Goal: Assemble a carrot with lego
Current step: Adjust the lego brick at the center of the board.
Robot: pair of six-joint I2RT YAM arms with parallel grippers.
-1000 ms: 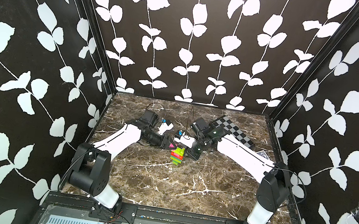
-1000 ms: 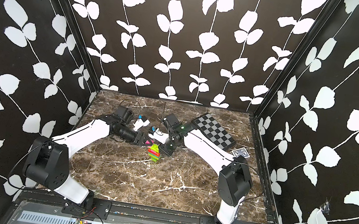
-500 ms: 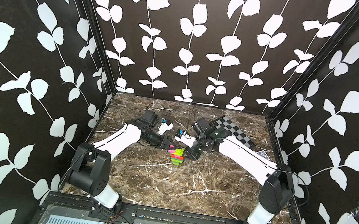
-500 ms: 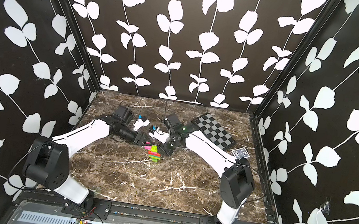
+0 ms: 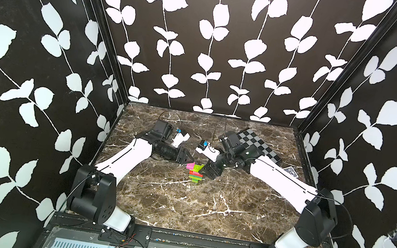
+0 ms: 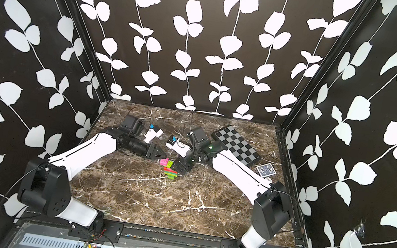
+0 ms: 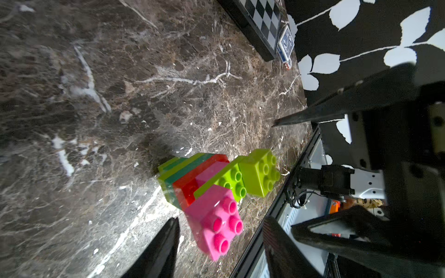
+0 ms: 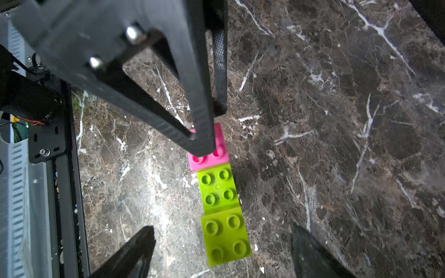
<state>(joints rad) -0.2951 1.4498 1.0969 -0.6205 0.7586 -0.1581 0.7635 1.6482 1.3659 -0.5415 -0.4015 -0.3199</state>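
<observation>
My right gripper needs to take the lime bricks [image 8: 219, 188], as the carrot stands upright on its green end [image 5: 194, 180], and tip it over so that end points to the left.
The carrot [image 5: 195, 172] [image 6: 170, 170] stands upright on its green end on the marble table, a tapered stack striped lime, dark green and orange-red [image 7: 190, 178]. At its wide end sit a pink brick [image 7: 214, 226] [image 8: 212, 154] and two lime bricks [image 8: 224, 231]. My left gripper [image 5: 189, 159] [image 7: 220, 221] is open, its fingers on either side of the pink brick with a gap on both sides. Open wide as well, my right gripper [image 5: 207, 172] [image 8: 221, 227] straddles the end lime brick without touching it. Both arms meet over the carrot mid-table.
A black-and-grey checkered board [image 5: 259, 144] [image 6: 238, 144] lies at the back right, a blue card deck [image 5: 291, 171] [image 6: 266, 170] beside it near the right wall. The table's front rail [image 8: 65, 192] runs close to the grippers in the right wrist view.
My right gripper has gone from shut to wide open and let go of the carrot, which now stands upright on the table. The left gripper barely widened.
</observation>
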